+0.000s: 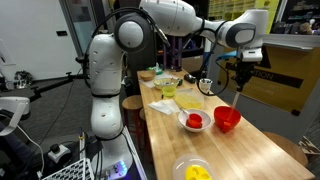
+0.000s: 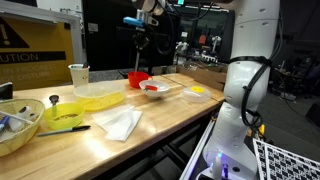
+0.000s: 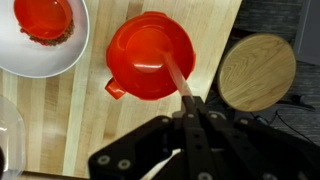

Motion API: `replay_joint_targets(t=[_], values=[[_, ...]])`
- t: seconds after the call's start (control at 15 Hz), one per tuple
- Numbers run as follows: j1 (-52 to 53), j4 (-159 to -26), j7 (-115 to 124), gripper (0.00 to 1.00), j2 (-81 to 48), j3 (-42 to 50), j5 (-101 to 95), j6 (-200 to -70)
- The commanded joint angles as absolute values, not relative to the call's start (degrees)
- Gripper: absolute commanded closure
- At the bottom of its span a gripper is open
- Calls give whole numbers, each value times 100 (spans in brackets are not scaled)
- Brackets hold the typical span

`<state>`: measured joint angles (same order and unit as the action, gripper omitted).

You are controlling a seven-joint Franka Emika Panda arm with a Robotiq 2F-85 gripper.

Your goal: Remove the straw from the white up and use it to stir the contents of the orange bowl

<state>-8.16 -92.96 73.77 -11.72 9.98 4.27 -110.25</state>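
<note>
The straw's lower end is inside the orange bowl [image 1: 236, 110], so next my gripper should rise slightly and sweep it to my left, toward the side nearest the paper cup with pens, to stir.
The orange bowl [image 3: 140, 50] sits on the wooden table [image 3: 80, 120] near its edge, and it shows in both exterior views [image 1: 228, 119] [image 2: 138, 79]. My gripper [image 3: 190, 104] is shut on a pale straw [image 3: 175, 72] and hangs above the bowl [image 1: 240, 76] [image 2: 140, 46]. The straw points down and its lower end lies over the inside of the bowl. I cannot tell whether it touches the contents. No white cup shows clearly in the wrist view.
A white bowl [image 3: 40, 40] with a red item stands beside the orange bowl. A round wooden stool [image 3: 258, 72] is past the table edge. Further along the table are a clear cup [image 2: 78, 75], yellow-green bowls [image 2: 65, 113] and a cloth [image 2: 122, 122].
</note>
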Motion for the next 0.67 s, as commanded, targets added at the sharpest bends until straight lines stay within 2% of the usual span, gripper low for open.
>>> replay_joint_targets(t=[0.0, 0.6], values=[[-903, -9216, 7374, 99, -1237, 1085, 496, -10970], [-816, -9884, 7405, 99, -737, 1121, 259, -11215]])
